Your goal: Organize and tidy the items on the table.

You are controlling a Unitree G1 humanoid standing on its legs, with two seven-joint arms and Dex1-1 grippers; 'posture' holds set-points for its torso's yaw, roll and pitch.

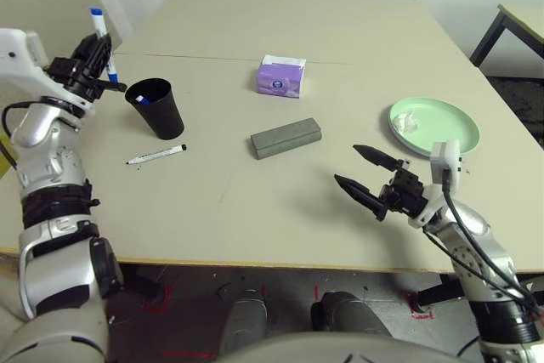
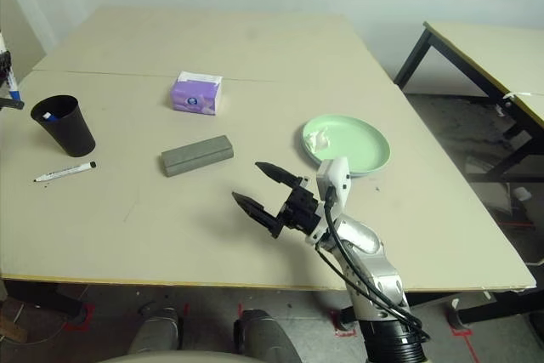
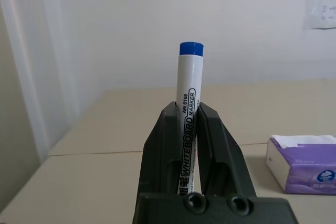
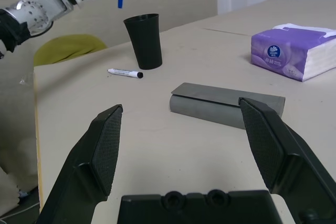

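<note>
My left gripper should keep going toward the cup's opening (image 1: 150, 90) and let go inside, as the blue-capped marker is upright and its lower end (image 4: 120, 1) is higher than the cup's rim.
My left gripper (image 1: 95, 47) is shut on a white marker with a blue cap (image 3: 188, 103), held upright above the table's (image 1: 212, 201) far left, just left of a black cup (image 1: 158, 109). On the table in front of the cup lies a black-capped white marker (image 1: 157, 155). A grey oblong glasses case (image 1: 286, 138) rests mid-table. At the right, a pale green plate (image 1: 446, 129) carries a crumpled white tissue (image 1: 409, 121). My right gripper (image 1: 365, 174) hovers open near the front edge, right of the case and apart from it, pointing toward it.
A purple tissue box (image 1: 281, 76) stands behind the case, near the tabletop seam. Something blue shows inside the cup's rim. A dark-legged table (image 1: 518, 23) stands off the right edge. Open tabletop lies between the case and my right gripper.
</note>
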